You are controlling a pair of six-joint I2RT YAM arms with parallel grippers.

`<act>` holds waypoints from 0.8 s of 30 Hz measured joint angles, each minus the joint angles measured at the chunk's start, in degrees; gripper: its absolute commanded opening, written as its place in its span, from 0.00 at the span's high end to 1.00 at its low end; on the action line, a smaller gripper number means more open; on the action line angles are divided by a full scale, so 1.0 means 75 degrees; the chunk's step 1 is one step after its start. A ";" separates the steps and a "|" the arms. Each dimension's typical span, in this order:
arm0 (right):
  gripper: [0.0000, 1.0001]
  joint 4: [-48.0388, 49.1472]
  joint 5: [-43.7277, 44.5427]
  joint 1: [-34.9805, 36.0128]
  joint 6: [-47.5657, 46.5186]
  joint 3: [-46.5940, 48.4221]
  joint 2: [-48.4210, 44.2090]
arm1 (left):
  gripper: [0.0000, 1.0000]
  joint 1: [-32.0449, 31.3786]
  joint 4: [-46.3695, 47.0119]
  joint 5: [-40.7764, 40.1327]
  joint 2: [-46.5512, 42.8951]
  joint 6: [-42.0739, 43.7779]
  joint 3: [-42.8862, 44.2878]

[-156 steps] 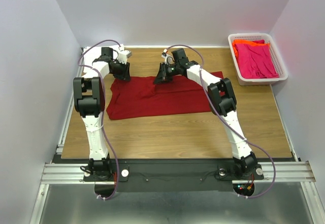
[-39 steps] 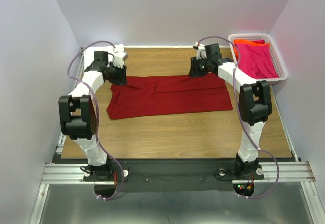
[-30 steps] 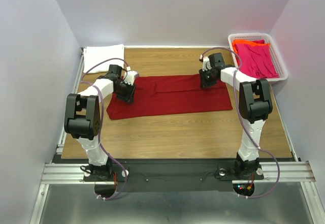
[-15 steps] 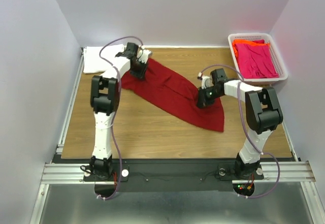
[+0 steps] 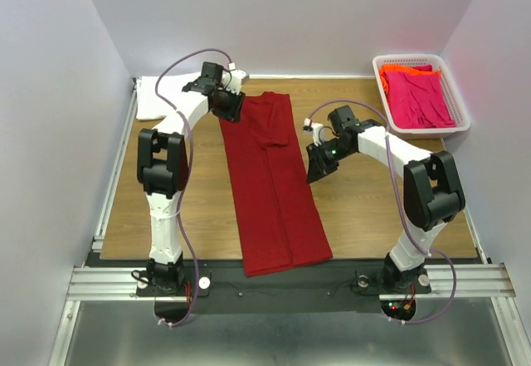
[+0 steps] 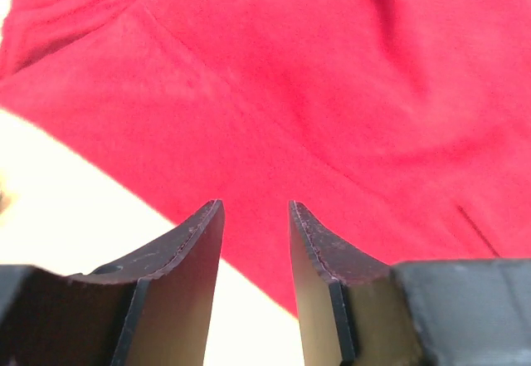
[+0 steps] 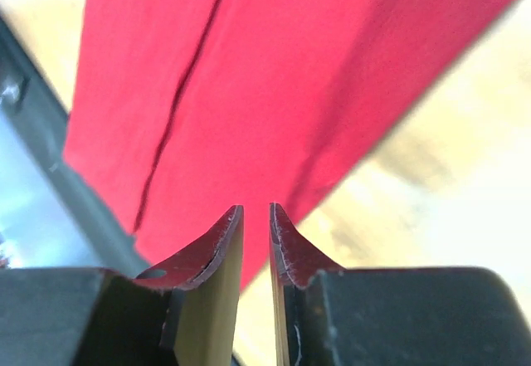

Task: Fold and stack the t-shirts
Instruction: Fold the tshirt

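My right gripper should join my left gripper at the t-shirt's far end [image 5: 279, 123] and pull the t-shirt clear, because the red t-shirt's near end [image 5: 286, 266] lies over the black bar.
The dark red t-shirt [image 5: 274, 192] lies as a long narrow folded strip, running from the table's far side to its near edge. My left gripper [image 5: 231, 107] hovers at the strip's far left corner. In the left wrist view it [image 6: 253, 204] is open, nothing between its fingers, red cloth [image 6: 332, 92] just beyond. My right gripper [image 5: 316, 171] sits just right of the strip's middle. Its jaws [image 7: 255, 207] stand a narrow gap apart and empty, above the shirt's edge [image 7: 274, 67]. A white t-shirt [image 5: 158, 94] lies folded at the far left corner.
A white lattice basket [image 5: 421, 57] at the far right holds a pink t-shirt [image 5: 419, 96] over an orange one [image 5: 398, 70]. Bare wooden table [image 5: 390, 208] lies on both sides of the red strip. The black rail [image 5: 274, 287] runs along the near edge.
The red shirt has swung from a diagonal lie to a straight strip pointing at the near edge. Both grippers have let go of it; the right one drew slightly aside.
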 measured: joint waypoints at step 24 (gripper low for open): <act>0.78 0.1664 -0.0408 0.0740 0.1367 -0.0323 0.1445 | 0.53 0.0041 0.0460 0.0688 0.0979 -0.0329 0.0154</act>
